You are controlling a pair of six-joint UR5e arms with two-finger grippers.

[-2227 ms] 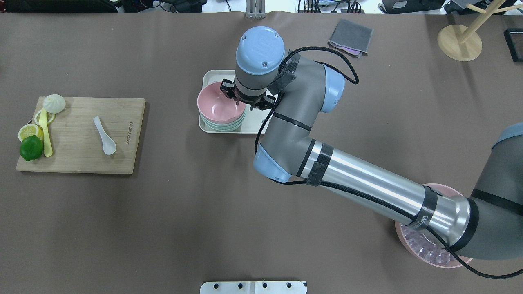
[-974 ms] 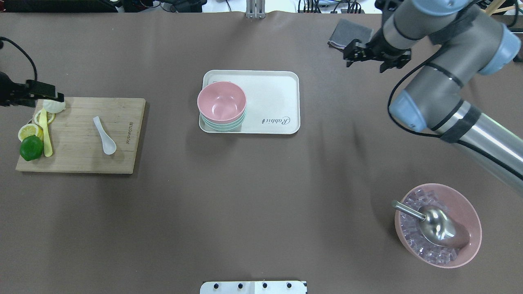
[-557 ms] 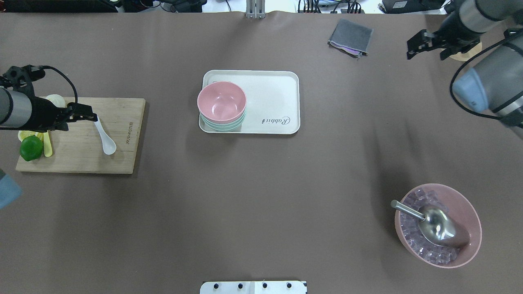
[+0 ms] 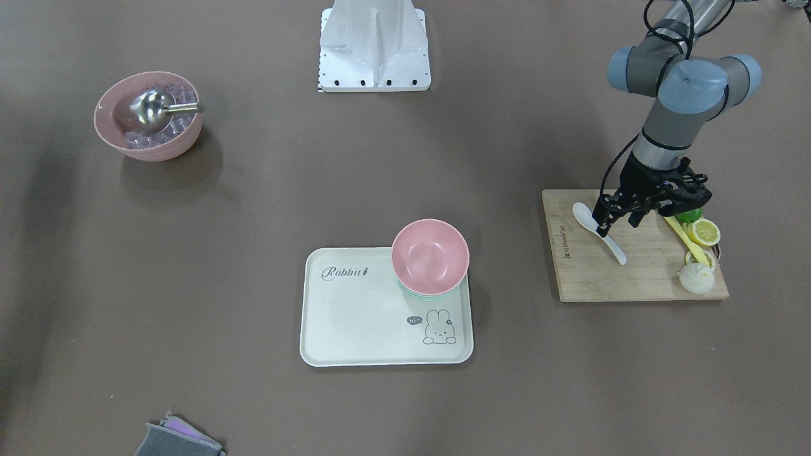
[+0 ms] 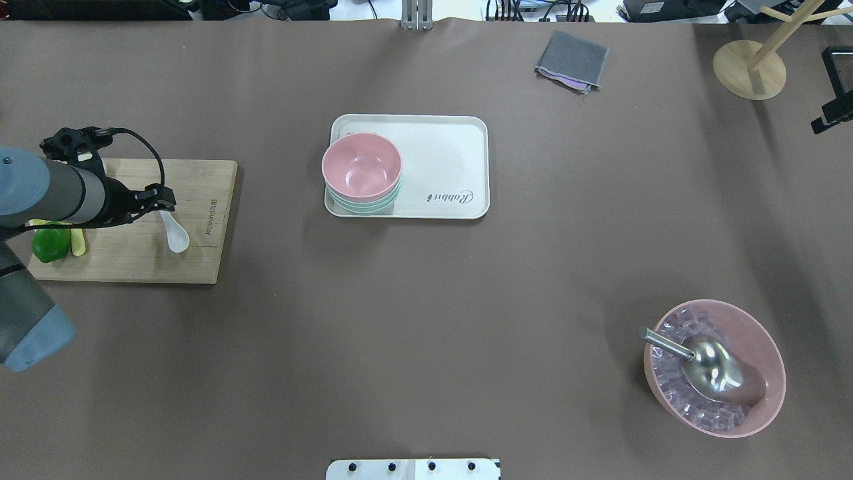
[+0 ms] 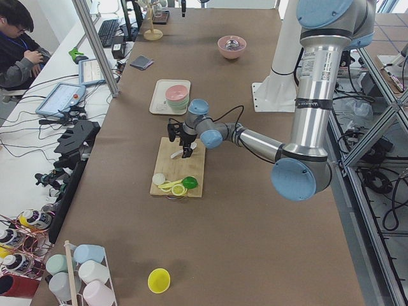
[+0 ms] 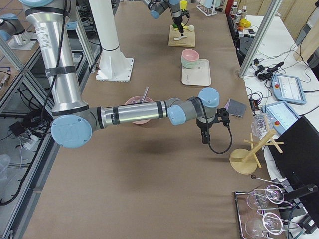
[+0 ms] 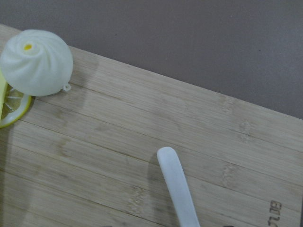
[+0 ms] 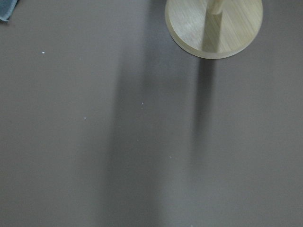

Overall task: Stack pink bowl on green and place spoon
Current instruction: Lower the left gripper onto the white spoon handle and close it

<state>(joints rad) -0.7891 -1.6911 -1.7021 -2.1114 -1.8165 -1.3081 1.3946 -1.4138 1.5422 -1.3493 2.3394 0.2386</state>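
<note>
The white spoon looks as long as the pink bowl's opening. The spoon's handle will lean out over the pink bowl's rim when I put the spoon in place.
A pink bowl sits stacked on green bowls at the left end of a white tray; the stack also shows in the front view. A white spoon lies on a wooden cutting board. My left gripper is open and hovers over the spoon's handle, holding nothing; it also shows in the front view. My right gripper is at the far right table edge, mostly cut off; it is open.
A lime, lemon slices, a white bun and a yellow utensil lie at the board's left end. A pink bowl of ice with a metal scoop stands front right. A grey cloth and a wooden stand are at the back right.
My right arm let go of the pink bowl on the stack and swung away to the far right edge. My left arm came in over the cutting board and moved right to the spoon handle.
</note>
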